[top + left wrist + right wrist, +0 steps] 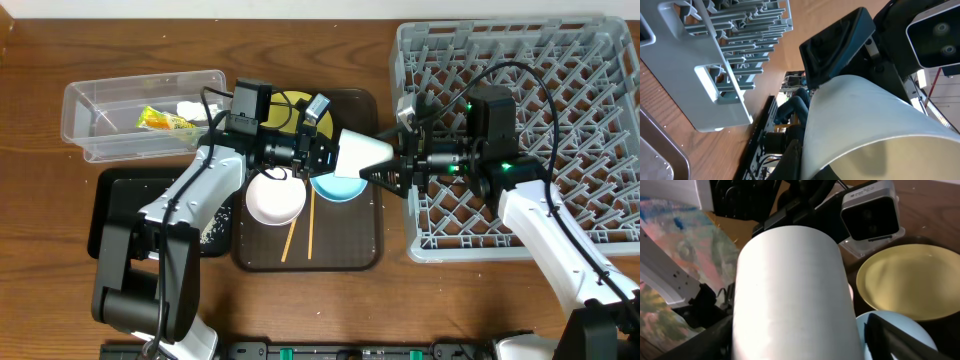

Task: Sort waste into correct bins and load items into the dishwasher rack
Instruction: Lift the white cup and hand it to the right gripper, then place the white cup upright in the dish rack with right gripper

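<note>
The robot's left gripper has hold of the cup's rim (pixel 344 152) and the grey rack is behind its right gripper, so the right gripper should take the cup's other end (pixel 384 156) and load it.
The small pale cup (pixel 360 152) lies sideways in the air between both arms, above the light blue bowl (pixel 335 187). My left gripper (pixel 330 152) is shut on its rim; in the left wrist view one finger (pixel 800 162) presses the cup (pixel 865 120) wall. My right gripper (pixel 392 168) is open round the cup's other end; in the right wrist view (pixel 800 345) a thin gap shows beside the cup (pixel 790 290). The grey rack (pixel 600 60) stands at the right. The yellow plate (pixel 290 105), white bowl (pixel 275 198) and chopsticks (pixel 310 225) are on the tray.
The dark brown serving tray (pixel 350 250) is in the middle. The clear tub (pixel 100 100) at the back left holds the wrapper (pixel 165 122) and tissue (pixel 188 108). The black tray (pixel 110 200) at the left holds rice (pixel 212 235).
</note>
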You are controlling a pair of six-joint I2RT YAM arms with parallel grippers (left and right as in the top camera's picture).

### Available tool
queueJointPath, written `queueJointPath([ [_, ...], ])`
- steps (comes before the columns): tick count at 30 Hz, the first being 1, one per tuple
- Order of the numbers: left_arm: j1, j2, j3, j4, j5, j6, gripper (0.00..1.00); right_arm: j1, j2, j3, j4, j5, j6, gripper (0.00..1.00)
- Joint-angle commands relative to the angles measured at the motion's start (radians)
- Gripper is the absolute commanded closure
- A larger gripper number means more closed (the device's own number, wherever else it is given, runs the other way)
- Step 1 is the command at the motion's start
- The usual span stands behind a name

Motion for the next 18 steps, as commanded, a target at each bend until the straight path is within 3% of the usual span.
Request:
queueJointPath([
  [1, 0.001, -0.007, 0.013, 0.005, 0.027, -0.002, 0.94, 0.006, 0.005, 0.016, 0.0, -0.024, 0.005, 0.26],
  [7, 0.001, -0.007, 0.013, 0.004, 0.027, -0.002, 0.94, 0.006, 0.005, 0.016, -0.001, -0.024, 0.005, 0.28],
  [18, 0.009, -0.007, 0.013, 0.004, -0.06, 0.022, 0.85, 0.003, 0.005, 0.016, -0.017, -0.012, 0.006, 0.47],
])
